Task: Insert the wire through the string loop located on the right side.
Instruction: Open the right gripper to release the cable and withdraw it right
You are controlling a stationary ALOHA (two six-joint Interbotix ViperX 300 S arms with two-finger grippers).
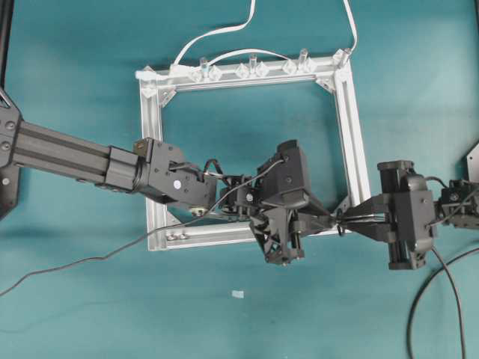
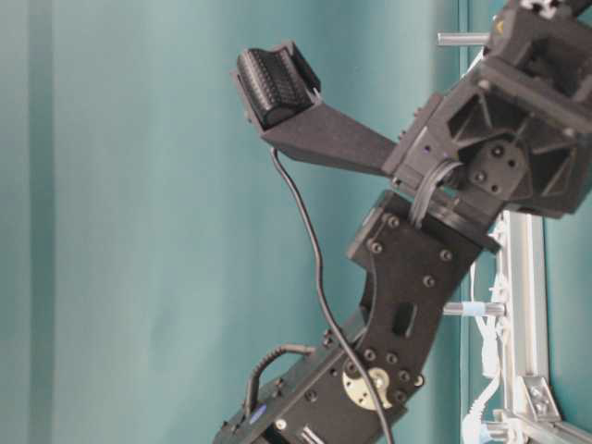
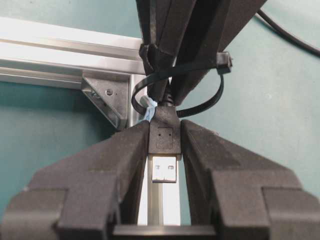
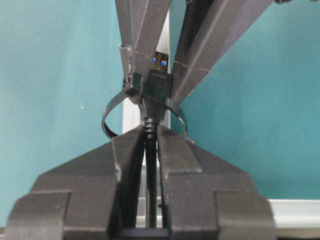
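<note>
My right gripper is holding the wire's neck (image 4: 151,123) at the string loop. It should open and move back before my left gripper pulls the plug (image 3: 165,134) onward.
The wire's dark plug (image 3: 165,134) is clamped between my left gripper's (image 3: 165,131) fingers, its metal tip (image 3: 164,169) pointing back into the jaws. My right gripper (image 4: 151,137) is shut on the wire's ribbed neck (image 4: 151,131) just behind the plug (image 4: 159,82). The black cable tie (image 4: 111,119) rings the wire between the two grippers, and a light-blue bit (image 3: 148,112) lies against the silver frame (image 3: 65,50). Overhead, the left gripper (image 1: 329,219) and right gripper (image 1: 346,219) meet tip to tip at the frame's lower right corner.
The square silver frame (image 1: 352,112) lies flat, with clear clips (image 1: 254,69) and white cables (image 1: 224,31) along its top bar. A thin black cable (image 1: 90,261) trails off lower left over the left arm. Thicker black cables (image 1: 449,299) curve at lower right. A small white scrap (image 1: 238,294) lies on the teal mat.
</note>
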